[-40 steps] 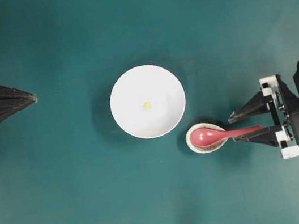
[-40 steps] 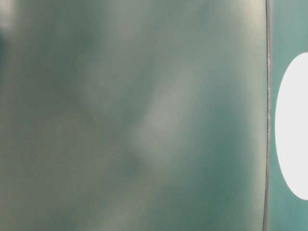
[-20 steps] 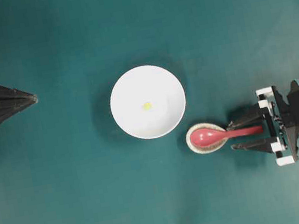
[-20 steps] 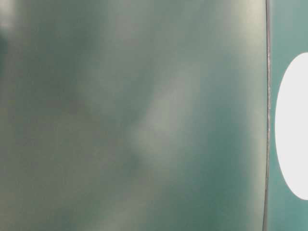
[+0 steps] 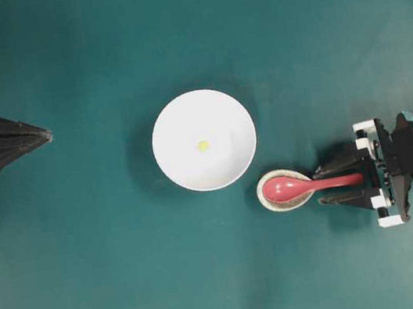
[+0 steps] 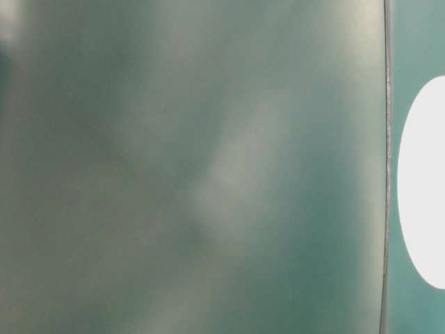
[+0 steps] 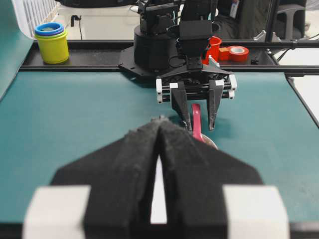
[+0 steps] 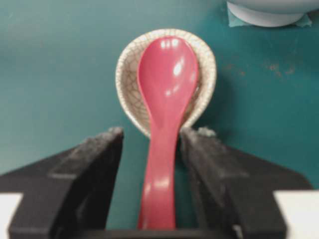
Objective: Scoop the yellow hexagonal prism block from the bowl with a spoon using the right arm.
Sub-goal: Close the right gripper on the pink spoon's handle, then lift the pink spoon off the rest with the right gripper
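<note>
The yellow hexagonal prism block (image 5: 203,145) should slide toward the bowl's side when I push the pink-red spoon in, because the bowl's smooth open bottom (image 5: 180,146) surrounds it.
The yellow hexagonal prism block (image 5: 203,145) lies near the middle of the white bowl (image 5: 178,127). The pink-red spoon (image 5: 291,186) rests with its scoop in a small speckled dish (image 5: 261,193), handle pointing right. My right gripper (image 5: 324,183) is open and straddles the handle, one finger on each side. In the right wrist view the spoon (image 8: 167,74) runs between the fingers (image 8: 99,154); a gap shows on the left of the handle, and the right finger is close to it. My left gripper (image 5: 46,135) is shut and empty at the far left.
The bowl's base (image 8: 269,12) shows just beyond the speckled dish (image 8: 128,64). In the left wrist view, stacked yellow and blue cups (image 7: 52,42) and red tape rolls (image 7: 238,52) sit behind the table. The table-level view is blurred, with a white oval (image 6: 424,188) at its right.
My right gripper has shifted and turned so its fingers sit either side of the spoon handle, and the jaws are still about as wide open. The left arm, bowl and block have not moved.
</note>
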